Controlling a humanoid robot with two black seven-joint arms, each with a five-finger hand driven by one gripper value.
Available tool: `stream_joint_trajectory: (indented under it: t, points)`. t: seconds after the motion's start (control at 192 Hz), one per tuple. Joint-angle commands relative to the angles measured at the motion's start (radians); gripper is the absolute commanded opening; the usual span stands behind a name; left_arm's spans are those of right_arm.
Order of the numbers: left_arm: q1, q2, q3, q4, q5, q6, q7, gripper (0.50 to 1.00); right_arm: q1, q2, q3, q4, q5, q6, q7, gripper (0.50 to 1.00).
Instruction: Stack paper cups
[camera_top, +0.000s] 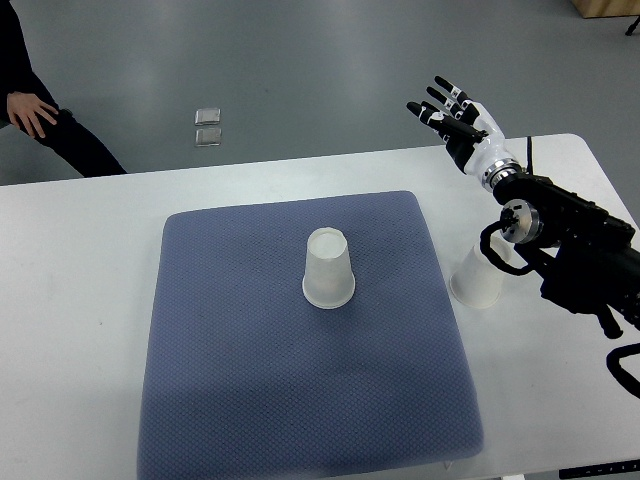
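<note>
The white paper cup tapers toward its top, so I expect the second white cup to slip nearly all the way down over it when I stack them.
A white paper cup stands upside down near the middle of the blue-grey mat. A second white cup stands upside down on the white table just off the mat's right edge, partly hidden by my right forearm. My right hand is raised over the table's far right edge, fingers spread and holding nothing, well above and behind that second cup. The left arm does not show.
The white table carries the mat. A person in dark clothes stands at the top left with a hand showing. Two small silver objects lie on the grey floor beyond the table.
</note>
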Motion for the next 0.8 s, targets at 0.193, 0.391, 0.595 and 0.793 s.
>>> stream_joint_trajectory:
  t: [0.193,0.391,0.595,0.793]
  points:
    - [0.0,0.0,0.005,0.0,0.0,0.003,0.0,1.0,0.0,0.0,-0.002,0.0,-0.001,-0.002,0.0,0.913]
    - [0.009,0.0,0.005,-0.001,0.002,-0.002,0.0,1.0,0.002,0.0,-0.002,0.0,-0.001,-0.002,-0.001,0.913]
    - [0.009,0.0,0.006,-0.001,0.002,-0.002,0.0,1.0,0.0,-0.003,0.0,0.0,0.0,-0.002,-0.001,0.913]
    - [0.009,0.0,0.006,-0.001,0.0,-0.002,0.0,1.0,0.0,-0.005,0.0,0.0,-0.001,-0.002,-0.001,0.913]
